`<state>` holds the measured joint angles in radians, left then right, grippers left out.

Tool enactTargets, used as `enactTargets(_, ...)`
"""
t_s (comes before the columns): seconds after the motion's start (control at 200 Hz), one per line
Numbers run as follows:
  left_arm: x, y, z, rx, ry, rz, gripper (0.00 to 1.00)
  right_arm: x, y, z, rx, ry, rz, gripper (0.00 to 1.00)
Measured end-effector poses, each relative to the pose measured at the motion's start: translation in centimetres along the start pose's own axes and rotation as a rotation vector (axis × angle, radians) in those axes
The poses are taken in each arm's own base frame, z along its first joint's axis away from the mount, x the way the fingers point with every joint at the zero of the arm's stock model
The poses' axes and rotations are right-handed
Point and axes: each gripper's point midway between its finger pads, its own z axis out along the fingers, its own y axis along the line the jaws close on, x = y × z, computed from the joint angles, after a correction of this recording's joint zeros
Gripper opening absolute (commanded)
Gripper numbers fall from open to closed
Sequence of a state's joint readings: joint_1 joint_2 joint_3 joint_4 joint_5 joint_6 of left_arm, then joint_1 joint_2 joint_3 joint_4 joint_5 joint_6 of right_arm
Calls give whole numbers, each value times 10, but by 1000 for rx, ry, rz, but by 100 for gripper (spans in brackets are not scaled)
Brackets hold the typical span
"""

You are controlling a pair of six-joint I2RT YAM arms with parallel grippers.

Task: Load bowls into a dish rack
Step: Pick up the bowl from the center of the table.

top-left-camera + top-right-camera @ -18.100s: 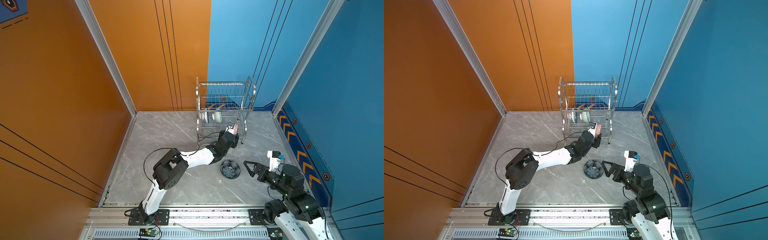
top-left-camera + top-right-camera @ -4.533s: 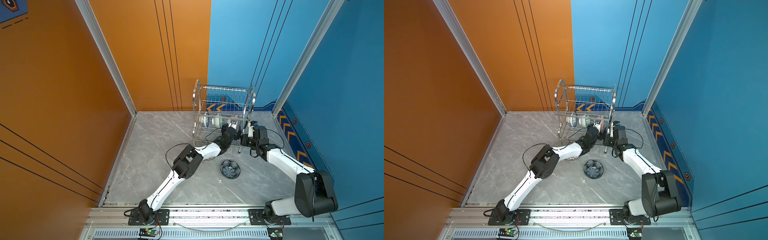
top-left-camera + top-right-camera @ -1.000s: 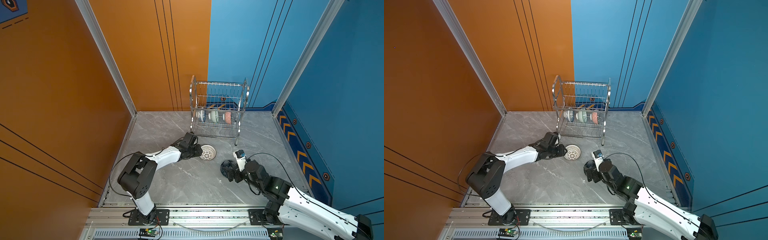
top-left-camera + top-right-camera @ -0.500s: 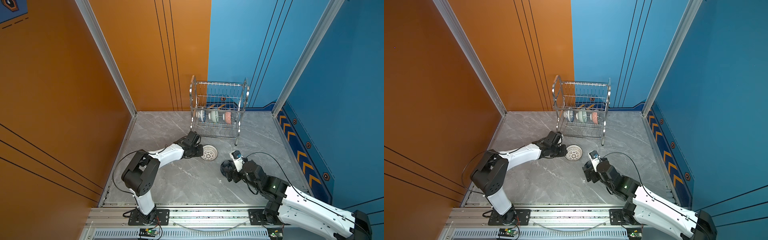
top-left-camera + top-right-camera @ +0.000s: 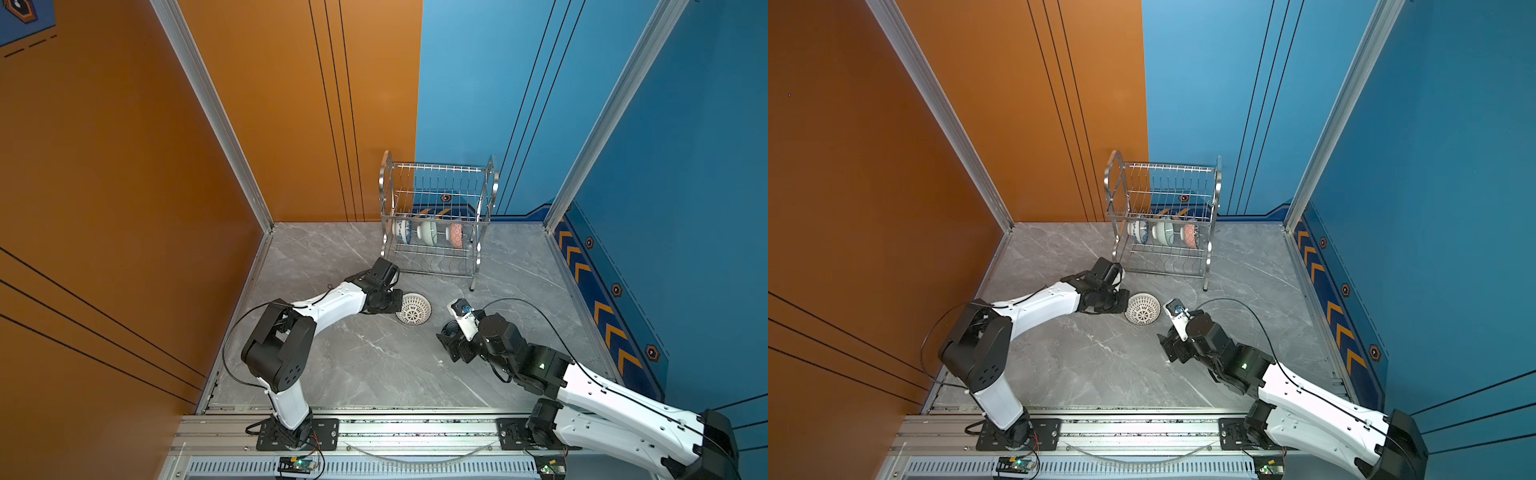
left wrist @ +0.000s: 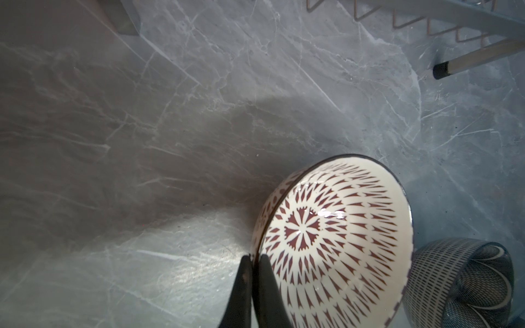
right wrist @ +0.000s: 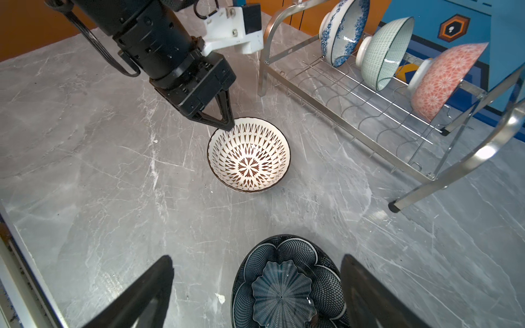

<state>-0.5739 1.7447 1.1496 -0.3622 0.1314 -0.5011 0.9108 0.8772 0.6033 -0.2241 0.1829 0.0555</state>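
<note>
My left gripper is holding the white bowl, and the rack's free space (image 5: 470, 240) is past the reddish-pink bowl. So my right gripper should first take the white bowl's near rim (image 5: 421, 322).
A white bowl with a dark leaf pattern (image 5: 413, 308) (image 5: 1143, 308) (image 7: 249, 154) sits slightly tilted on the grey floor in front of the dish rack (image 5: 436, 266) (image 5: 1163, 266) (image 7: 355, 93). My left gripper (image 5: 397, 305) (image 6: 254, 259) (image 7: 229, 126) is shut on its near rim, one finger inside and one outside. The dark navy petal bowl (image 7: 284, 284) (image 6: 460, 278) lies on the floor between the fingers of my open right gripper (image 5: 451, 345) (image 7: 255, 258), nearer one finger. In both top views the gripper mostly hides it.
On the rack's lower shelf three bowls stand on edge: blue-floral (image 5: 402, 231) (image 7: 341, 31), pale mint (image 5: 428, 233) (image 7: 383, 48) and reddish-pink (image 5: 456, 236) (image 7: 443, 76). A rack leg (image 7: 397, 204) (image 6: 441, 69) stands close to both floor bowls. Orange and blue walls close in the floor.
My left gripper has reached the leaf-patterned bowl and closed on its rim. The right gripper has moved across and down over the navy bowl and stays open.
</note>
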Motion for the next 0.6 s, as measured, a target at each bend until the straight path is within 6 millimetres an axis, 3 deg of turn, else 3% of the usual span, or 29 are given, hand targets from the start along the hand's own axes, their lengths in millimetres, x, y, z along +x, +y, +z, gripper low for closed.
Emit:
enactTargets(0.27, 2, 2, -5, -3, 35, 39, 0, 20, 6, 18, -23, 91, -55, 88)
enactTargets(0.44, 7, 2, -3, 13, 66, 45, 0, 20, 9, 21, -39, 91, -52, 88)
enactTargets(0.601, 8, -2, 1, 36, 84, 51, 14, 13, 8, 16, -39, 63, -38, 89)
